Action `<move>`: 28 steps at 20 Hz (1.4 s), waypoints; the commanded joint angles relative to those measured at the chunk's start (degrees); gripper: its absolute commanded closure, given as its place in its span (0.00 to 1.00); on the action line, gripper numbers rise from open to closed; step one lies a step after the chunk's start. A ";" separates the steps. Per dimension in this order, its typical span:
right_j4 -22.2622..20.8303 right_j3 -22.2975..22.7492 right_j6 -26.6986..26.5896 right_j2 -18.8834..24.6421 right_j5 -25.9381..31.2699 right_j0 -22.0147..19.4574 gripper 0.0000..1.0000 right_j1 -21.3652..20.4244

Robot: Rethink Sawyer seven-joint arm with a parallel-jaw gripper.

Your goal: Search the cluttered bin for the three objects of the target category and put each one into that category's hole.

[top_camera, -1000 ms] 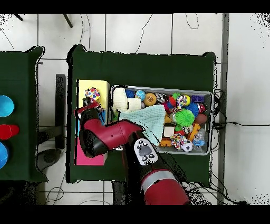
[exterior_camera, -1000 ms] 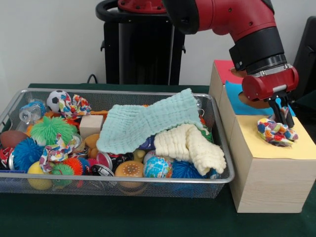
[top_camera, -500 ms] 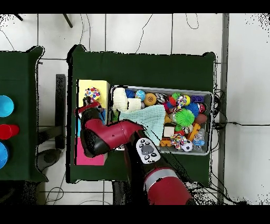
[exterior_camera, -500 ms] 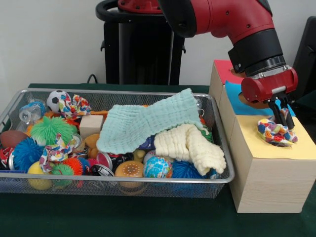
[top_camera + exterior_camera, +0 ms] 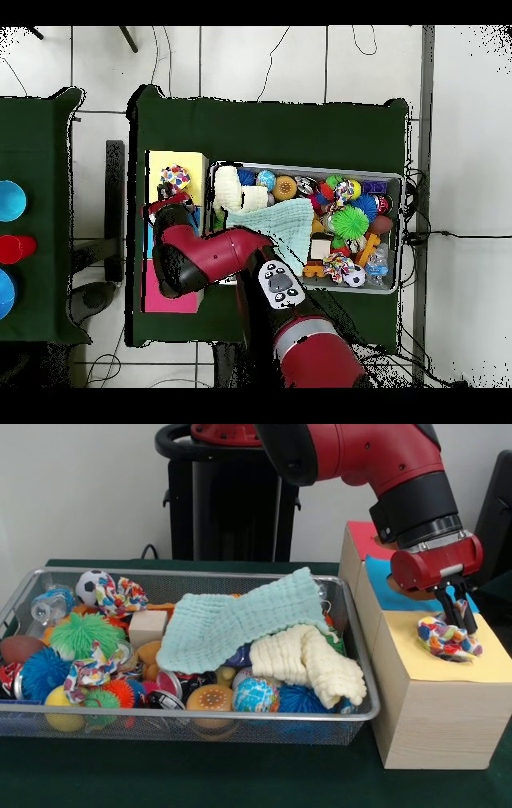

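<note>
The polka-dot cloth bundle is lying in loose, crumpled folds over the hidden hole, so I expect it to squeeze down through the hole when I push it.
My gripper hangs over the yellow-topped box at the right. Its fingers are slightly apart, with the tips at the top of a polka-dot cloth bundle that rests on the box's yellow top; the hole beneath it is hidden. This bundle also shows in the overhead view. Two more polka-dot bundles lie in the wire mesh bin: one at the far left beside a soccer ball, one near the front left. In the overhead view the gripper shows at the end of the arm.
A mint waffle cloth and a cream one drape over the bin's middle and right. Spiky balls, a wooden block and other toys fill the bin. Blue-topped and red-topped boxes stand behind the yellow one.
The gripper has barely moved, and the polka-dot bundle has stayed where it was on the yellow top. The bin's contents have not moved.
</note>
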 commanded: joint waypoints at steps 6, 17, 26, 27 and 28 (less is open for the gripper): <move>1.78 1.29 13.08 2.27 -1.91 -2.08 1.00 3.75; 1.96 1.18 13.09 1.92 -2.97 -1.85 0.00 3.83; 2.11 1.08 12.86 1.99 -2.77 -1.96 0.00 3.81; 2.07 1.03 12.88 2.09 -2.92 -1.98 0.00 3.70; 2.02 0.98 12.90 2.20 -3.07 -2.00 0.00 3.59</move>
